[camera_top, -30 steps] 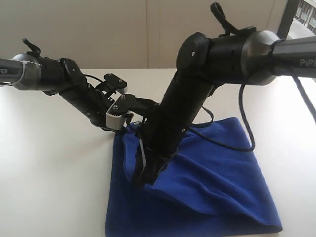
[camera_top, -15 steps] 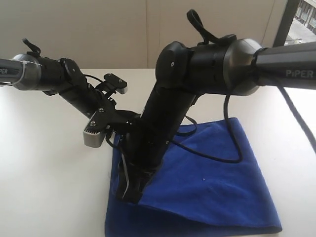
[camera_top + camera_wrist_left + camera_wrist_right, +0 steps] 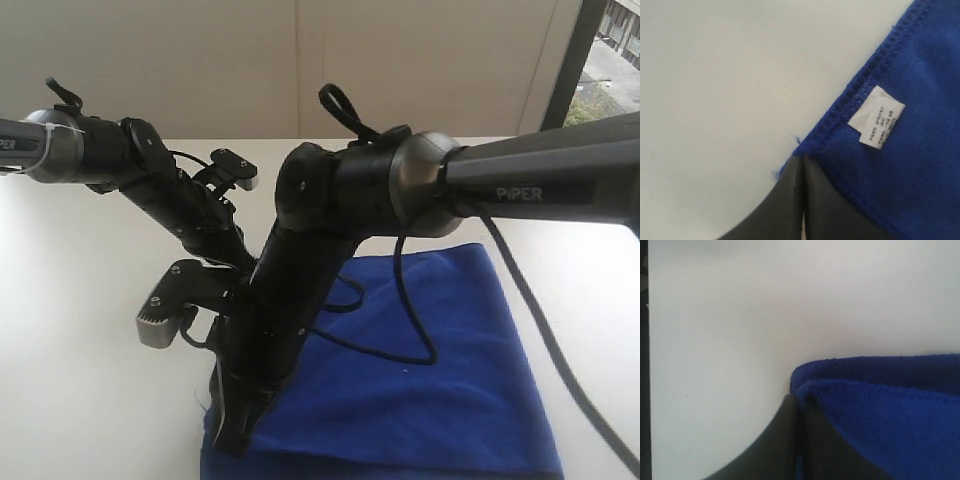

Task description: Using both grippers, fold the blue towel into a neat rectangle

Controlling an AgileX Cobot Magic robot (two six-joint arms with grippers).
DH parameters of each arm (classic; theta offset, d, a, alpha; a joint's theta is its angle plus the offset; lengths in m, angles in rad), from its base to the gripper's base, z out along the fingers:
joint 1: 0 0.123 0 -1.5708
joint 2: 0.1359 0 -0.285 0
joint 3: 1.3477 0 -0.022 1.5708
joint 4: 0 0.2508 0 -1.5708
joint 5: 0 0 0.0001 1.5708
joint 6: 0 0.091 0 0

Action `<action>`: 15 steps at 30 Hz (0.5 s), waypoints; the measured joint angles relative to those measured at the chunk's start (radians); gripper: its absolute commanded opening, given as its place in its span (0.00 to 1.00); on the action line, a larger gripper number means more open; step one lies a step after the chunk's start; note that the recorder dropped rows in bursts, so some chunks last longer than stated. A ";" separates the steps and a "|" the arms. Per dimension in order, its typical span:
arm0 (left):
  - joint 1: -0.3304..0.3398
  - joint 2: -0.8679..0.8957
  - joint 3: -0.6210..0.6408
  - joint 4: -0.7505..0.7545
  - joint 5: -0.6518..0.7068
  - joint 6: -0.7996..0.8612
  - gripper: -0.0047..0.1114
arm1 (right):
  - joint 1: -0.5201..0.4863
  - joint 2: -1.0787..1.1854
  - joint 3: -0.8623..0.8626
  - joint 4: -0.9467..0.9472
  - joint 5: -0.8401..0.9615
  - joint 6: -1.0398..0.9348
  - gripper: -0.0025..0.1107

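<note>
The robot's right gripper should go on pulling the towel's near corner (image 3: 804,382) away while the left gripper holds the towel's stitched corner (image 3: 807,144), until the towel's side edge is straight, and should then let go.
The blue towel (image 3: 430,380) lies on the white table, doubled over with its upper layer drawn toward the near edge. My right gripper (image 3: 232,435) reaches across to the towel's near-left corner and is shut on the folded edge (image 3: 890,415); blue cloth shows between the jaws of the right gripper (image 3: 799,399). My left gripper (image 3: 801,159) is shut on a stitched corner of the towel (image 3: 920,165), close to the small white tag (image 3: 876,122). In the exterior view the right arm hides the left fingertips; most of the left arm shows.
The white table (image 3: 80,400) stretches left of the towel and behind it. A pale wall runs along the back, and a dark window frame (image 3: 565,60) stands at the upper right. The right arm's black cables (image 3: 400,330) loop over the towel.
My right arm has swung toward the near-left, drawing the towel's gripped edge with it. The raised fold has come down and the upper layer now lies flatter.
</note>
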 measured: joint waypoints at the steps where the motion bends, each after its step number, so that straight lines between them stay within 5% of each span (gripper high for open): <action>1: 0.000 0.000 0.000 0.000 0.000 0.000 0.04 | 0.007 0.000 0.000 0.002 -0.003 0.000 0.02; 15: 0.000 0.000 0.000 0.000 0.000 0.000 0.04 | 0.049 0.059 0.000 0.028 -0.096 0.000 0.02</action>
